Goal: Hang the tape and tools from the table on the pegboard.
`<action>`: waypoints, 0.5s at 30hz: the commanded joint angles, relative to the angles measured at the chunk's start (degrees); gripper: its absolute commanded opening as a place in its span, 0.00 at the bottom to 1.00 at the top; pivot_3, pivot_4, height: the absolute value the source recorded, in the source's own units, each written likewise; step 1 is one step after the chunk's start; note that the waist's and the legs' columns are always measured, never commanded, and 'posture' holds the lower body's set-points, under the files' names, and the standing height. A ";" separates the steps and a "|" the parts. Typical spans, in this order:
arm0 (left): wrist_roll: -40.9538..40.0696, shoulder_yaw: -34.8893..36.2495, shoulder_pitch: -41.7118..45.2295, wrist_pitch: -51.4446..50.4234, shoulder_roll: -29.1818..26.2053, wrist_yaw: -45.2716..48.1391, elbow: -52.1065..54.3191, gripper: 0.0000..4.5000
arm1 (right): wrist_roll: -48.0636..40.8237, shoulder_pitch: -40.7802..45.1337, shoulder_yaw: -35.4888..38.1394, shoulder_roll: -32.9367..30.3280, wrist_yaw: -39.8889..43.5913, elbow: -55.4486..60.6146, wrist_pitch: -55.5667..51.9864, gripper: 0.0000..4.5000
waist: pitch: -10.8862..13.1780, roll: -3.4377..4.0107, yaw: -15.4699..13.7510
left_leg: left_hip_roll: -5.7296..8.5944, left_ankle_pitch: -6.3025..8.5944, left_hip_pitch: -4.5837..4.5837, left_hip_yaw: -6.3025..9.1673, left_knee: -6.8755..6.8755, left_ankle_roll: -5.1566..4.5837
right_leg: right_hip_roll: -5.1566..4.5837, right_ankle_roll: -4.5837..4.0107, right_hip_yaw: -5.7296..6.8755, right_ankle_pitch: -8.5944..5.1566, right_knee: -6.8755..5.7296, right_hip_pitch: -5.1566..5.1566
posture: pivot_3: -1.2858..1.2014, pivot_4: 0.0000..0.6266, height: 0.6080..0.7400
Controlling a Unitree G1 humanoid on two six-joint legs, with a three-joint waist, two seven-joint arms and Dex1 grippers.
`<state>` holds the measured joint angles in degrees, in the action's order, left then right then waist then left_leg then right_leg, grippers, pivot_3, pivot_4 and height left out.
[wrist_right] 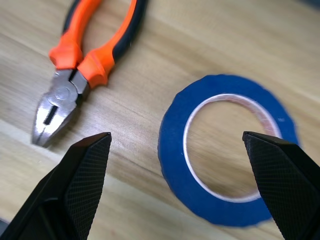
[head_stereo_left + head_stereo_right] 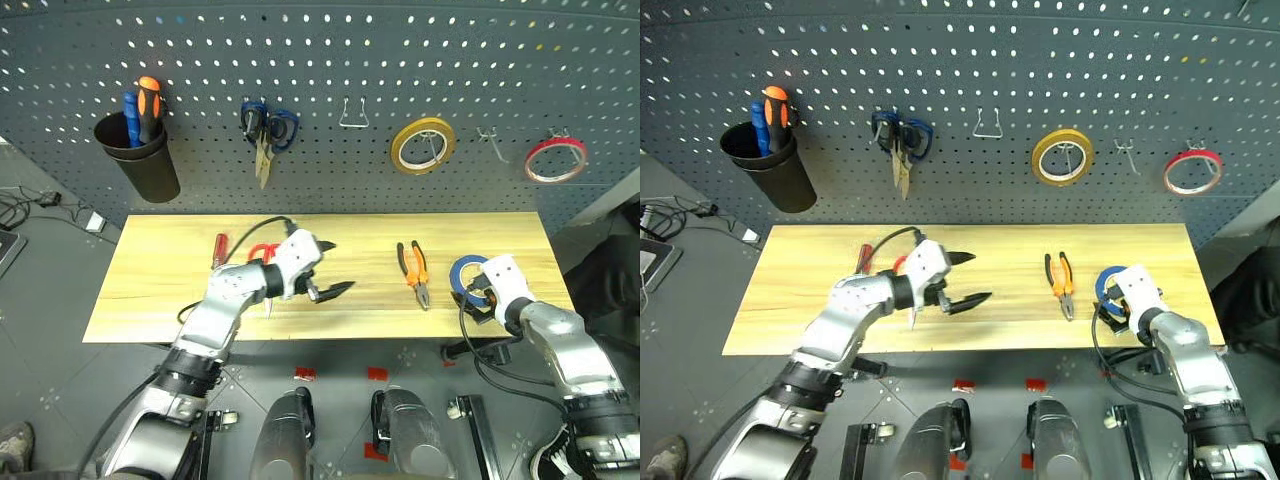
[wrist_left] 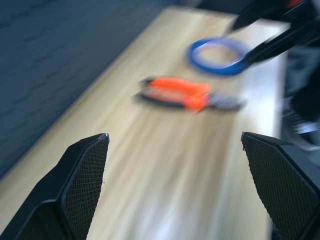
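Observation:
The pliers should catch by their flared handles, with their jaws down, when the robot lowers them into the centre hook, since that hook is a wide wire loop.
The blue tape lies flat near the right end of the wooden table. My right gripper hovers just over it, open, a finger on either side of the ring. The orange-and-black pliers lie just left of the tape. My left gripper is open and empty above the table's middle, pointing right toward the pliers. Behind my left hand lie the red-handled scissors, partly hidden, and the red-handled screwdriver. The dark pegboard stands behind the table.
On the pegboard hang a black cup with orange and blue screwdrivers, blue-handled scissors, a yellow roll and a red-edged roll. Bare hooks sit at the centre and between the two rolls.

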<state>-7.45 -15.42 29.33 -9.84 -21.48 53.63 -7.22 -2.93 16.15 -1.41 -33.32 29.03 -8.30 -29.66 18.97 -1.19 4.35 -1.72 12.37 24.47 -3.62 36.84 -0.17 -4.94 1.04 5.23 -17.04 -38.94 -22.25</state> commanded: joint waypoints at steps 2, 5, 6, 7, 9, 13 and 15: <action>-0.79 -1.19 1.22 -0.35 1.64 1.60 1.43 0.99 | 1.51 3.72 -1.59 -2.68 3.66 -5.94 -1.42 1.00 | 1.18 0.01 0.55 | -0.01 0.00 0.02 0.00 0.00 0.00 | 0.00 0.07 0.02 -0.04 0.02 0.00 | 0.41 0.67 1.00; -0.53 -1.54 1.82 -0.14 2.33 2.04 1.18 0.99 | 2.24 6.53 -3.46 -3.96 6.54 -10.55 -2.01 1.00 | 2.11 0.03 0.77 | -0.01 -0.01 0.02 -0.01 0.00 0.02 | -0.02 0.07 0.05 -0.04 0.02 -0.01 | 0.40 0.67 1.00; -0.45 -1.56 2.02 -0.07 2.52 2.00 1.08 0.99 | 2.77 7.21 -4.13 -4.37 7.52 -11.80 -1.75 1.00 | 2.22 0.02 0.89 | -0.01 -0.02 0.02 -0.02 0.00 0.03 | -0.03 0.07 0.05 -0.04 0.02 -0.01 | 0.40 0.67 1.00; -0.48 -1.53 2.27 -0.08 2.78 1.94 0.87 1.00 | 3.20 7.95 -4.74 -4.67 8.46 -13.13 -1.46 0.96 | 2.31 -0.01 0.99 | -0.01 -0.03 0.02 -0.04 0.00 0.04 | -0.03 0.07 0.04 -0.04 0.02 -0.01 | 0.40 0.66 1.00; -0.46 -1.30 2.69 0.17 3.27 1.80 0.46 1.00 | 4.08 9.16 -6.17 -5.24 10.20 -15.04 -0.47 0.87 | 2.40 -0.10 0.97 | -0.02 -0.02 0.02 -0.02 0.00 0.04 | -0.03 0.08 0.10 -0.05 0.02 0.00 | 0.40 0.65 1.00; -0.25 -0.72 2.82 2.10 4.05 1.10 -0.35 1.00 | 6.29 10.84 -8.66 -5.06 11.47 -17.70 2.49 0.57 | 2.40 -0.13 1.01 | -0.02 -0.03 0.01 -0.03 0.06 0.06 | -0.05 0.15 0.10 -0.01 0.01 0.03 | 0.40 0.62 1.00; -0.45 -0.53 2.76 2.80 4.36 0.95 -0.50 1.00 | 7.37 11.11 -9.77 -4.81 11.68 -18.34 3.87 0.42 | 2.41 -0.14 1.01 | -0.01 -0.04 0.01 -0.05 0.10 0.07 | -0.07 0.23 0.10 0.03 0.01 0.04 | 0.40 0.61 1.00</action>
<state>-7.52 -16.50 32.09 -8.70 -17.58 54.56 -8.73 2.65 28.23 -9.71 -37.89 40.43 -25.11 -26.64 21.37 -1.33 5.36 -1.72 12.32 24.49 -3.67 36.96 -0.09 -5.02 1.29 5.35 -17.00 -38.93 -22.21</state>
